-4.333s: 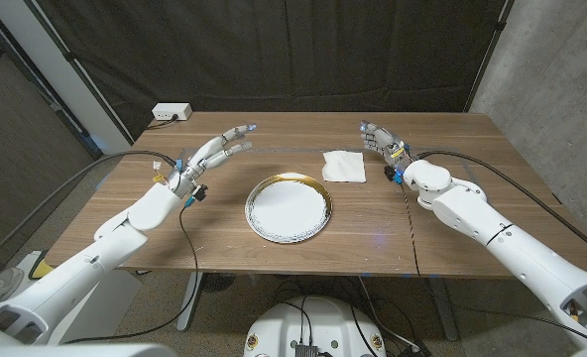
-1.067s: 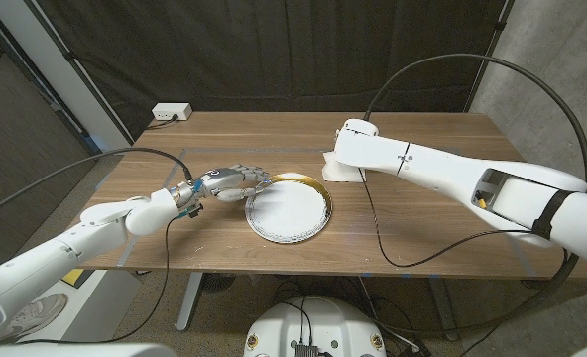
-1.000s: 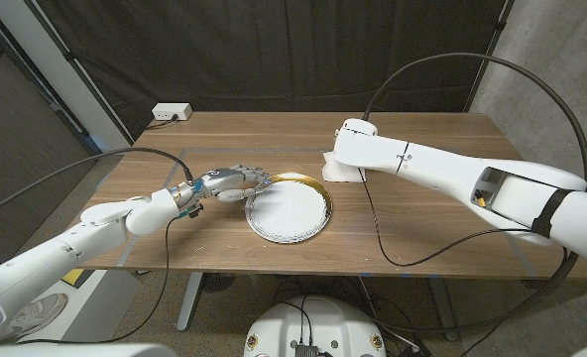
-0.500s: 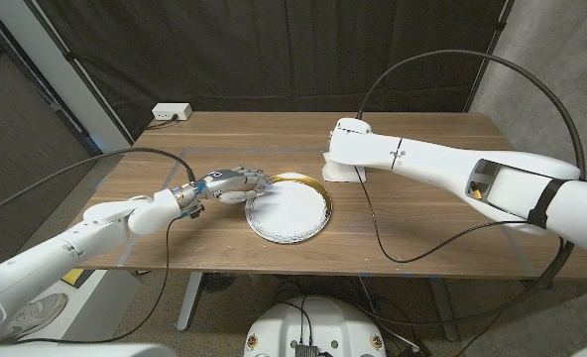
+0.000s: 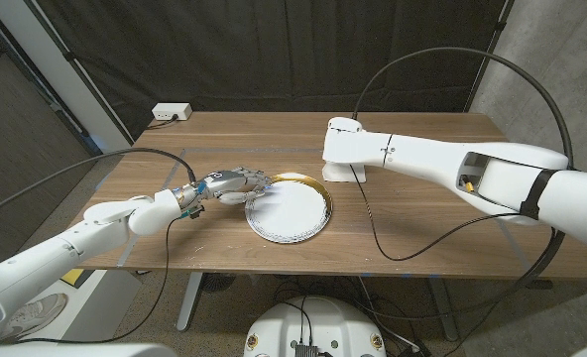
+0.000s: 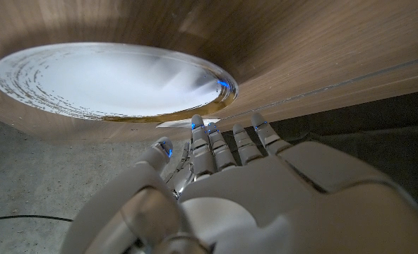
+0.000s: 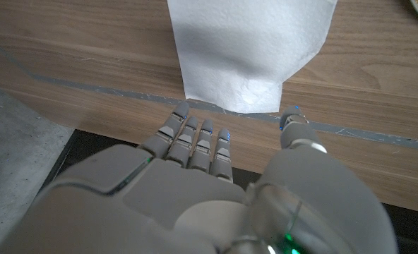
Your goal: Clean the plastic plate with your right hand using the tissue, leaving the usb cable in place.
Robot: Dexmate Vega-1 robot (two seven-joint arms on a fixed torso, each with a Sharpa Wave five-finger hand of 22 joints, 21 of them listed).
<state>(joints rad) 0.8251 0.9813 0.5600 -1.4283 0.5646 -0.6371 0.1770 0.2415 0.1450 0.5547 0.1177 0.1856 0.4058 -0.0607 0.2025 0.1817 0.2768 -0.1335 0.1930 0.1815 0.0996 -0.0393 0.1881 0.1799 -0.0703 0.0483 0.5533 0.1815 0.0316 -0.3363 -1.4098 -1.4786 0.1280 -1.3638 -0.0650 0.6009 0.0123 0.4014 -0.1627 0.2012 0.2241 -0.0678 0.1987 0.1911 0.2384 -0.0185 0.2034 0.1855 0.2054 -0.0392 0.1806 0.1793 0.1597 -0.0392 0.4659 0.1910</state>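
Note:
The white tissue (image 5: 352, 174) is lying thin and loose with an uneven edge (image 7: 302, 68), so it will gather into folds with a loose flap when I pick it up.
The white plastic plate (image 5: 289, 210) with a gold rim lies at the table's middle; it also appears in the left wrist view (image 6: 110, 81). My left hand (image 5: 232, 184) (image 6: 230, 190) reaches its fingertips to the plate's left rim, holding nothing. The white tissue (image 5: 334, 176) (image 7: 251, 49) lies behind the plate to the right, mostly covered by my right arm in the head view. My right hand (image 5: 340, 162) (image 7: 216, 190) hovers at the tissue, fingers spread, fingertips at its far edge. I cannot tell a usb cable for certain.
A thin pale line (image 7: 96, 88) runs across the wooden table (image 5: 442, 228) near the tissue. A white power box (image 5: 171, 112) sits at the back left corner. My right arm's black cable (image 5: 378, 233) loops over the table right of the plate.
My right arm has swung in over the tissue and keeps edging left. My left hand moved to the plate's rim earlier and has stayed there for the last second.

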